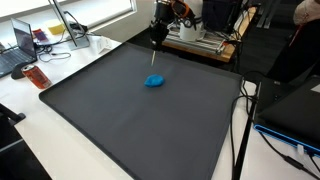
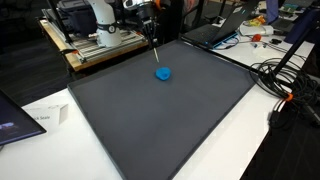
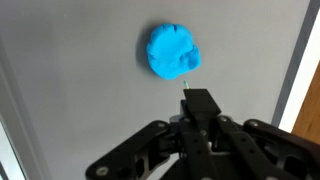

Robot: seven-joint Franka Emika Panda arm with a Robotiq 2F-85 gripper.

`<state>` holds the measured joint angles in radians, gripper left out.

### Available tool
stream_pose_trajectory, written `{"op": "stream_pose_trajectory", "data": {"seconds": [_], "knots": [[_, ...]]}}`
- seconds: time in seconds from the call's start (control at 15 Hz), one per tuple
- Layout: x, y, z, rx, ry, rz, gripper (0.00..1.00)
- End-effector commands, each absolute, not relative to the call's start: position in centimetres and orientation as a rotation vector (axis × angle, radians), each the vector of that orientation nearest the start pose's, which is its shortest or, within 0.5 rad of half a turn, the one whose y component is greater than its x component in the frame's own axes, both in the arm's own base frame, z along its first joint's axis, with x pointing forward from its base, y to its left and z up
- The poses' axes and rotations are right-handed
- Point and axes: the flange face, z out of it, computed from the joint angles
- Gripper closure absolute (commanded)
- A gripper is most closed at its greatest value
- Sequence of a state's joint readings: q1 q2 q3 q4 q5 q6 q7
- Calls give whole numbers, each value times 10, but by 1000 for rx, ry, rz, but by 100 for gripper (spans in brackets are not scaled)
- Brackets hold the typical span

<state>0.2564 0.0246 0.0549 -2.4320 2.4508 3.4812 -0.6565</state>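
Note:
The stick's tip is aimed at the grey mat just short of the lump's near edge, so the robot's gripper should move it forward above the blue dough (image 3: pixel 171 51) and bring it down.
A blue lump of dough (image 1: pixel 155 81) (image 2: pixel 163 73) lies on a large dark grey mat (image 1: pixel 130 125) (image 2: pixel 170 120), toward its far side. My gripper (image 1: pixel 157 38) (image 2: pixel 148 27) hangs above the mat just short of the lump, shut on a thin pale stick (image 1: pixel 153 60) (image 2: pixel 155 50) that points down at the mat. In the wrist view the lump (image 3: pixel 173 52) sits just ahead of the closed jaws of the gripper (image 3: pixel 197 100). The stick's tip (image 3: pixel 185 86) shows at the lump's near edge; whether it touches I cannot tell.
A laptop (image 1: pixel 18 45) and an orange object (image 1: pixel 36 76) sit on the white table beside the mat. Cables (image 2: pixel 285 85) and a black stand (image 1: pixel 243 110) run along one side. A wooden board with equipment (image 2: pixel 95 45) stands behind the mat, by the robot's base.

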Motion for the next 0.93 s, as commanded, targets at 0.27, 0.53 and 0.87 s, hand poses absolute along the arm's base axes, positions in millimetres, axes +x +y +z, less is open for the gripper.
{"op": "stream_pose_trajectory", "data": {"seconds": [0.27, 0.53, 0.87], "knots": [[394, 75, 289, -1894, 2102, -490, 97], [405, 82, 272, -1846, 2174, -415, 97], [432, 66, 284, -1765, 2272, -358, 97]]}}
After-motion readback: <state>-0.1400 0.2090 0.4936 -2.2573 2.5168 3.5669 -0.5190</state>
